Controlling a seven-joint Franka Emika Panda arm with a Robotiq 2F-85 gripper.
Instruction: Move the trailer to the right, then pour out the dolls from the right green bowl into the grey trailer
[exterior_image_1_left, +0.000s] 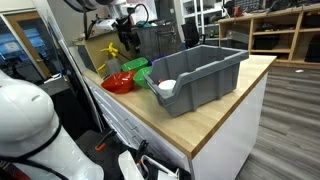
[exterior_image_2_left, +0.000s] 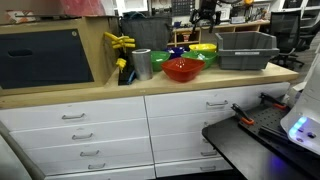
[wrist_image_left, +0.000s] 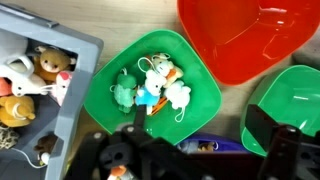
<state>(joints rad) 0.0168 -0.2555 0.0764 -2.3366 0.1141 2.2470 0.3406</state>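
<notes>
The soft toys (wrist_image_left: 32, 82) are bunched behind the grey trailer's high side (wrist_image_left: 78, 88), so I expect them to ride along as a group when the robot moves the trailer.
The grey bin (exterior_image_1_left: 205, 70) stands on the wooden counter; it also shows in an exterior view (exterior_image_2_left: 245, 48). In the wrist view its wall (wrist_image_left: 70, 45) is at the left, with several soft toys inside. A green bowl (wrist_image_left: 195, 95) lies at the centre of the wrist view and holds the small dolls (wrist_image_left: 150, 85), which are green, white and orange. A second green bowl (wrist_image_left: 290, 100) lies at the right edge. My gripper (wrist_image_left: 195, 140) is open and empty above the near rim of the bowl with the dolls. It hangs high over the bowls in both exterior views (exterior_image_1_left: 122, 22) (exterior_image_2_left: 205, 20).
A red bowl (wrist_image_left: 245, 35) lies next to both green bowls and shows in both exterior views (exterior_image_1_left: 118, 83) (exterior_image_2_left: 183, 68). A blue dish (wrist_image_left: 195, 145) lies under the gripper. A white cup-like object (exterior_image_1_left: 166, 88) sits by the grey bin's lip. A metal cup (exterior_image_2_left: 141, 63) and a yellow object (exterior_image_2_left: 120, 42) stand nearby.
</notes>
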